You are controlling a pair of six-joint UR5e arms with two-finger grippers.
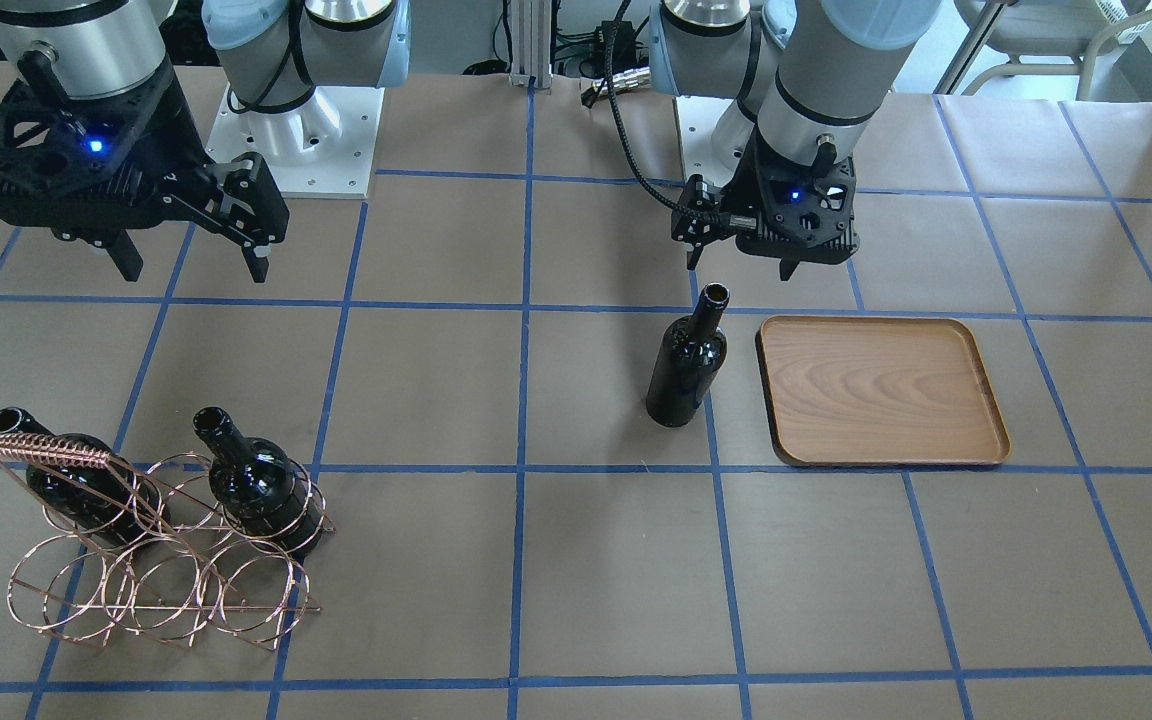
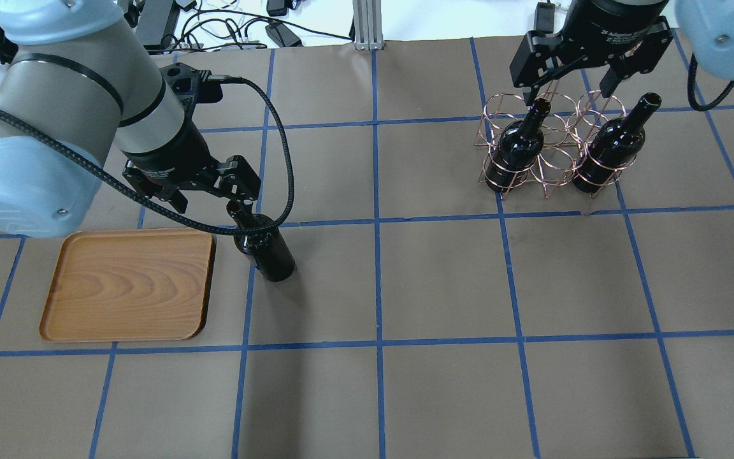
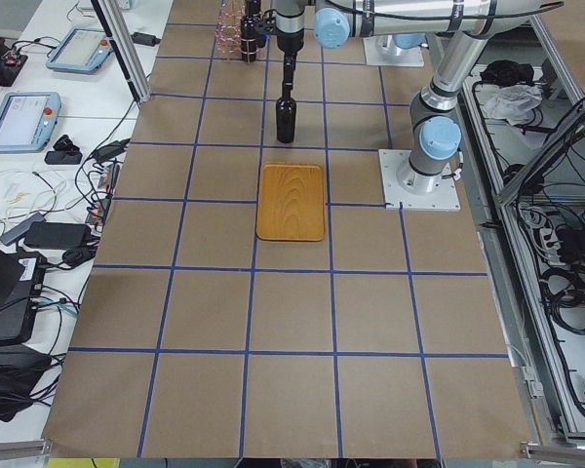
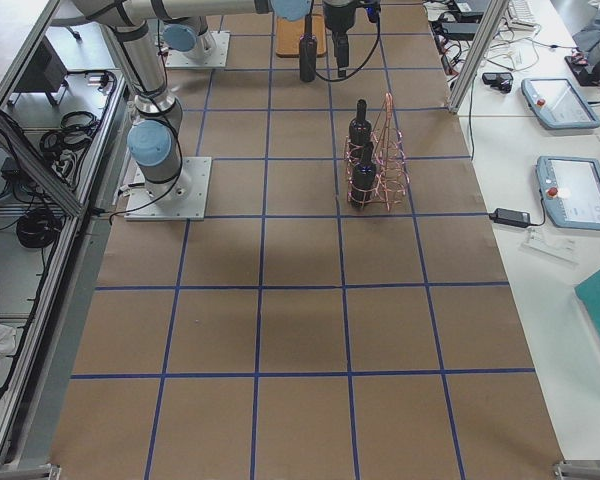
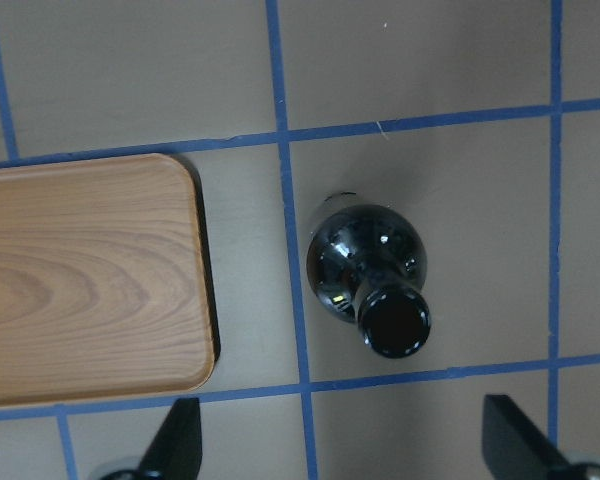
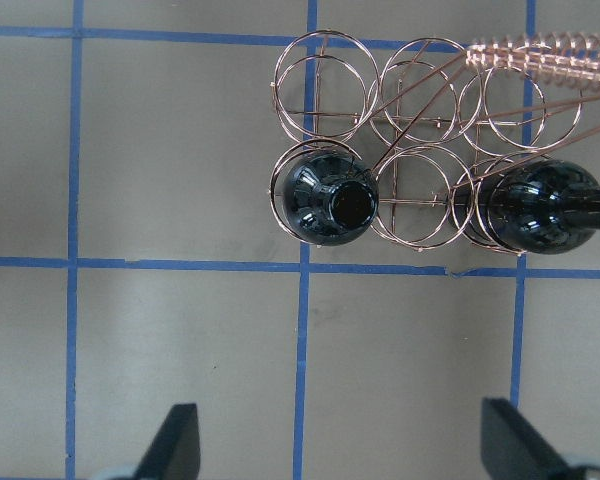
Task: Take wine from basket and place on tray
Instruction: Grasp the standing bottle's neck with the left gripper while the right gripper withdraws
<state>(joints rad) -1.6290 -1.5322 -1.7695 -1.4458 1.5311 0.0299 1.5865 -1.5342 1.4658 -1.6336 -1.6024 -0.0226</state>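
The bottle stands [image 1: 686, 377] next to the tray, far from the robot's right gripper, so the left gripper should grab the bottle by its neck [image 1: 707, 312] and put it on the tray.
One wine bottle [image 1: 686, 365] stands upright on the table just beside the empty wooden tray [image 1: 881, 390], apart from its rim. My left gripper [image 2: 211, 197] hangs open above the bottle's neck. In the left wrist view the bottle mouth [image 5: 393, 325] sits just ahead of the spread fingertips [image 5: 180, 435]. Two more bottles [image 2: 517, 150] [image 2: 609, 153] stand in the copper wire basket [image 2: 558, 166]. My right gripper [image 2: 571, 80] hovers open and empty above the basket. The right wrist view shows both bottles [image 6: 325, 195] [image 6: 540, 205] in the rings.
The table is brown paper with a blue tape grid [image 1: 521, 470]. The arm bases [image 1: 296, 130] stand at the robot's edge. The left arm's cable [image 2: 278, 146] loops beside the standing bottle. The basket's coiled handle [image 1: 46, 450] passes over one bottle.
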